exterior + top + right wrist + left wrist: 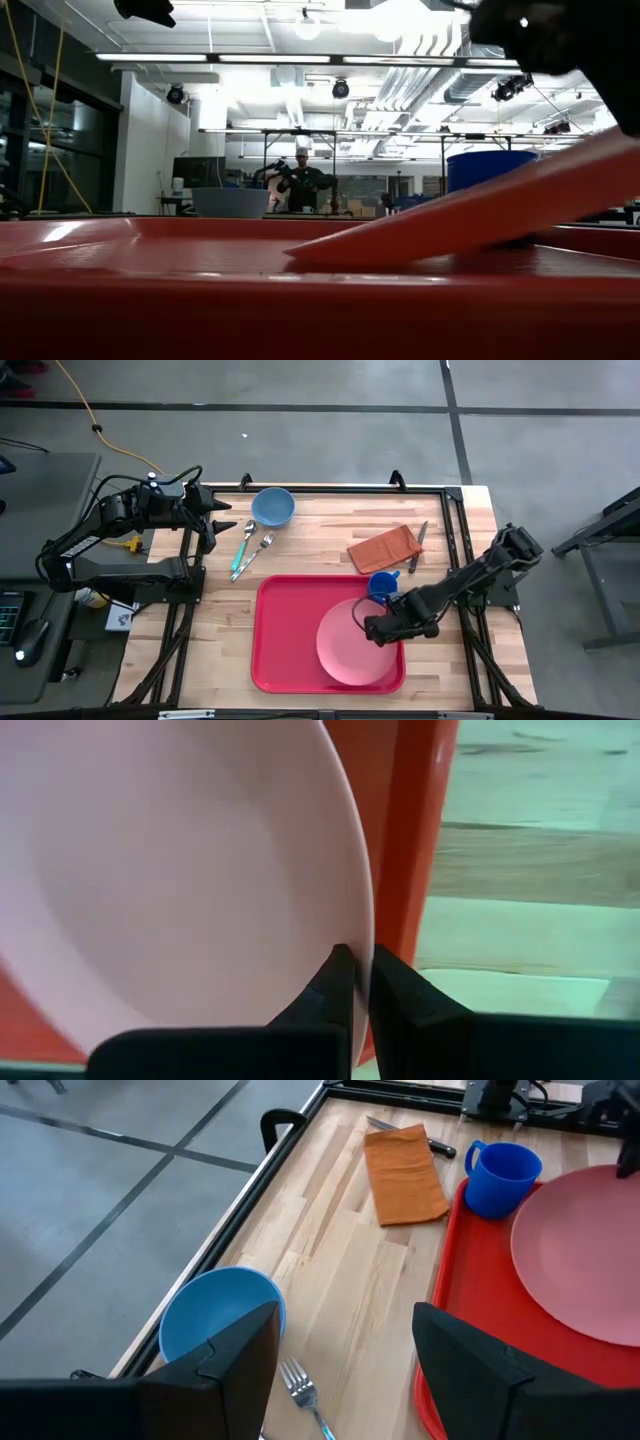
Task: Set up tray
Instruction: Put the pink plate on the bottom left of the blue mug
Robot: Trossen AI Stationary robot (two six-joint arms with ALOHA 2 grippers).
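Note:
The pink plate's lower edge is resting inside the red tray, so my right gripper goes on lowering the plate's raised side until the plate is flat, and then lets go.
The red tray lies at the table's near middle. The round pink plate sits tilted on the tray's right half. In the low view its left edge rests on the tray floor and its right side is raised. My right gripper reaches in from the table's right and is shut on the plate's rim. My left gripper is open and waits near the far left, beside the blue bowl. My right gripper pinches the plate's rim between its two fingers, at their free ends. It comes from the table's right, slanting down. The plate is tilted: the held side is raised and the opposite edge stays on the tray.
A blue cup stands at the tray's far right corner. An orange napkin and a knife lie beyond it on the wood. A fork and a spoon lie left of the tray's far edge, near the bowl.

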